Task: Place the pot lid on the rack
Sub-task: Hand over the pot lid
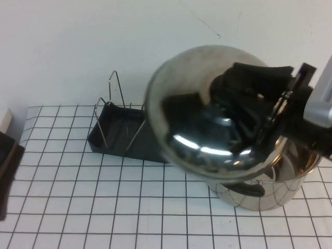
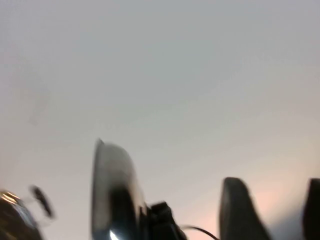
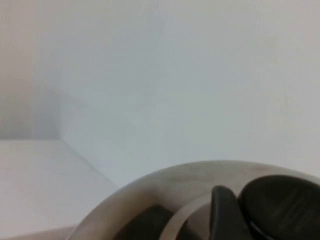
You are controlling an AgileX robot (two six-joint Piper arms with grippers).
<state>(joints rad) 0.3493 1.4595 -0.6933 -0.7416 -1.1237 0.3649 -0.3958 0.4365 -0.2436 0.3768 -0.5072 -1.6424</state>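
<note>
My right gripper is holding the pot lid by its black knob [image 1: 220,87], tilted next to the rack, so next my left gripper takes hold of the lid's rim [image 1: 149,106] before the lid goes on the rack.
My right gripper [image 1: 245,85] is shut on the black knob [image 3: 282,205] of the pot lid [image 1: 202,119]. It holds the polished steel lid tilted in the air, dome facing the camera, above the pot [image 1: 270,192] and just right of the rack [image 1: 116,136]. The rack is a dark grey tray with thin wire loops [image 1: 115,85] and nothing in it. The lid shows edge-on in the left wrist view [image 2: 112,185] and fills the lower part of the right wrist view [image 3: 165,192]. My left gripper [image 2: 275,215] is open and empty, at the table's left edge [image 1: 6,171].
The steel pot stands open at the right on the checked cloth [image 1: 104,207], partly under the lid. Its rim and a black handle [image 2: 42,200] show in the left wrist view. A white wall runs behind the rack.
</note>
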